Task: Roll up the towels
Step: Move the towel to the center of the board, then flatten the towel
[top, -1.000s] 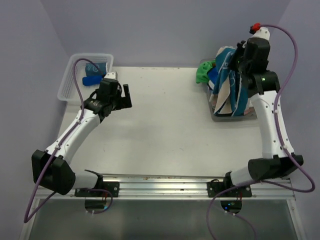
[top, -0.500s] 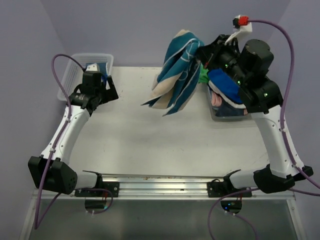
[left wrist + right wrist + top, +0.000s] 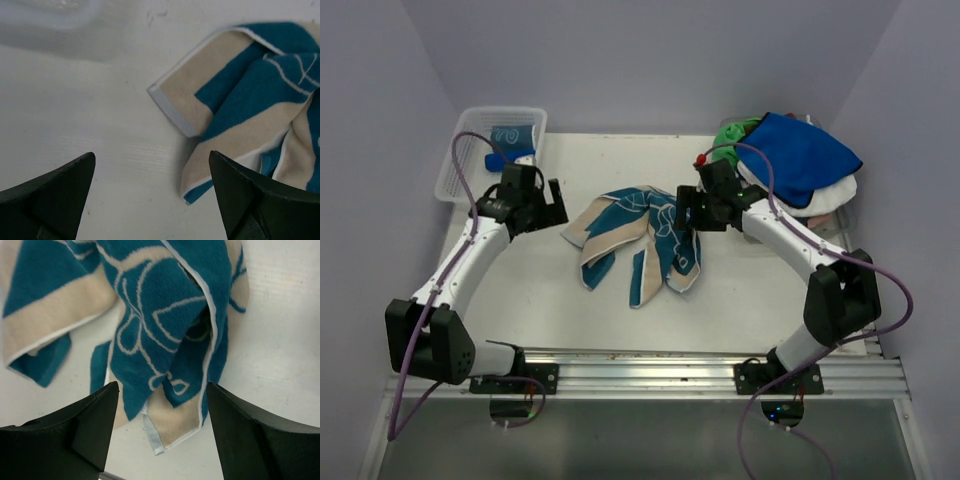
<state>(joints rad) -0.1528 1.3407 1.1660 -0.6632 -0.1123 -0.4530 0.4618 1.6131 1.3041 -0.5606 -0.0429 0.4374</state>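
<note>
White swirls (image 3: 667, 228) cut off at the folds. The teal and beige towel (image 3: 612, 238) will open up to a hidden white cartoon when I pull it wide.
A teal and beige towel (image 3: 635, 240) with white swirls lies crumpled and spread in folds on the middle of the table. My right gripper (image 3: 686, 212) hovers over its right end, open; in the right wrist view the towel (image 3: 160, 315) lies bunched in folds below the gripper (image 3: 162, 385), untouched by either finger. My left gripper (image 3: 556, 205) stands open just left of the towel's beige corner (image 3: 180, 97), with bare table between its fingers (image 3: 60, 185). At the back right a royal blue towel (image 3: 800, 160) tops a pile with a green towel (image 3: 730, 135) and a white one (image 3: 830, 200).
A clear mesh basket (image 3: 460, 165) stands at the back left behind the left arm, holding a rolled teal towel (image 3: 512, 135) and a blue roll (image 3: 500, 160). Its corner (image 3: 50, 12) shows in the left wrist view. Purple walls close in on three sides.
The right arm swung the teal and beige towel from the back-right pile to the table's middle, lowered it and opened its jaws. The left gripper hovered near where the towel's left corner came down.
</note>
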